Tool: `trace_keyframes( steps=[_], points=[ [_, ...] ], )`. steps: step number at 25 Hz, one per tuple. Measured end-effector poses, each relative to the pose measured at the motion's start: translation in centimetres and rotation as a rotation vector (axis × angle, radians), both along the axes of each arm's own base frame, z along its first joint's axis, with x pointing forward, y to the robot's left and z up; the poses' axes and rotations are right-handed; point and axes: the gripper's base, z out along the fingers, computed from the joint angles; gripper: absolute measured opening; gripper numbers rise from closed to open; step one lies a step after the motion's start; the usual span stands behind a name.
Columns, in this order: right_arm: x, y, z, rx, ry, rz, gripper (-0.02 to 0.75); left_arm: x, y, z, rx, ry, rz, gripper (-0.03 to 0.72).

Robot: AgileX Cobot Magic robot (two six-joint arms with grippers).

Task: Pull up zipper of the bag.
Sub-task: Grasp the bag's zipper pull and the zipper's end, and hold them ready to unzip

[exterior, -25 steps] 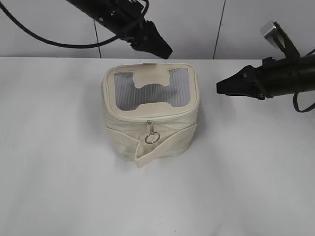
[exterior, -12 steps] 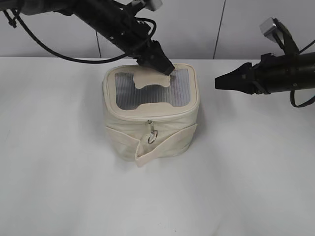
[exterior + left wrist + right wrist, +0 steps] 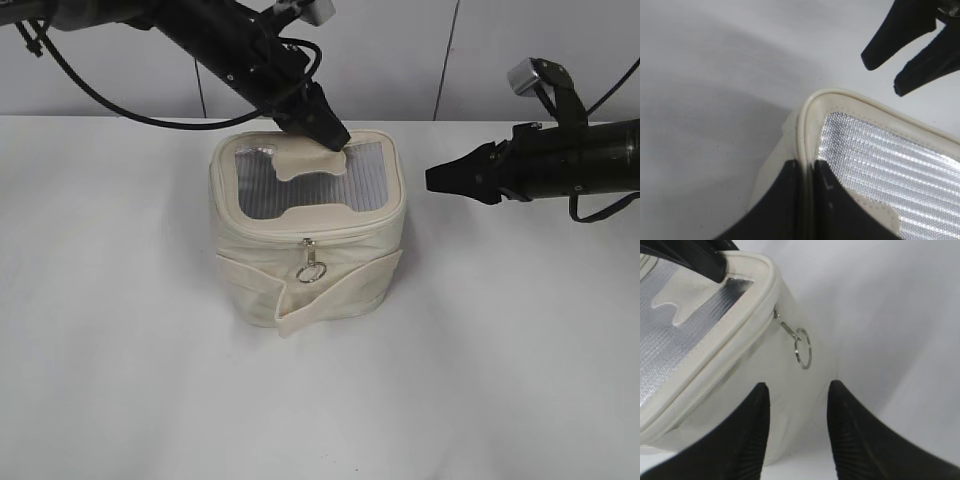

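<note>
A silver ring pull [image 3: 311,270] is hanging at the bag's front, so I expect the side zipper pull [image 3: 803,348] to slide around the bag's rim and stop next to it when I pull.
The cream bag [image 3: 300,275] stands upright mid-table, its grey ribbed window and tab handle facing up. The zipper track [image 3: 340,230] runs under the top panel edge, and a silver ring pull [image 3: 311,268] hangs at the front. My left gripper [image 3: 338,140] is shut on the back rim of the top panel; in the left wrist view its jaws [image 3: 807,167] pinch the cream rim of the bag [image 3: 880,150]. My right gripper [image 3: 432,180] is open and empty, just right of the bag. In the right wrist view its jaws [image 3: 797,390] face the bag's side below a ring pull [image 3: 803,348].
The white table [image 3: 120,350] lies all round the bag. A grey-white wall [image 3: 400,50] stands behind it. The right gripper's fingers also show in the left wrist view [image 3: 900,50].
My left gripper came down from behind the bag and closed on the top panel's back rim. My right gripper moved a little left toward the bag. The front ring pull swung slightly.
</note>
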Motion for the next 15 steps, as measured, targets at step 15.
trace_keyframes(
  steps=[15],
  points=[
    [0.8,0.7,-2.7,-0.031,-0.149,0.105,0.316,0.0,0.0,0.1,0.004,-0.004,-0.003,0.045]
  ],
)
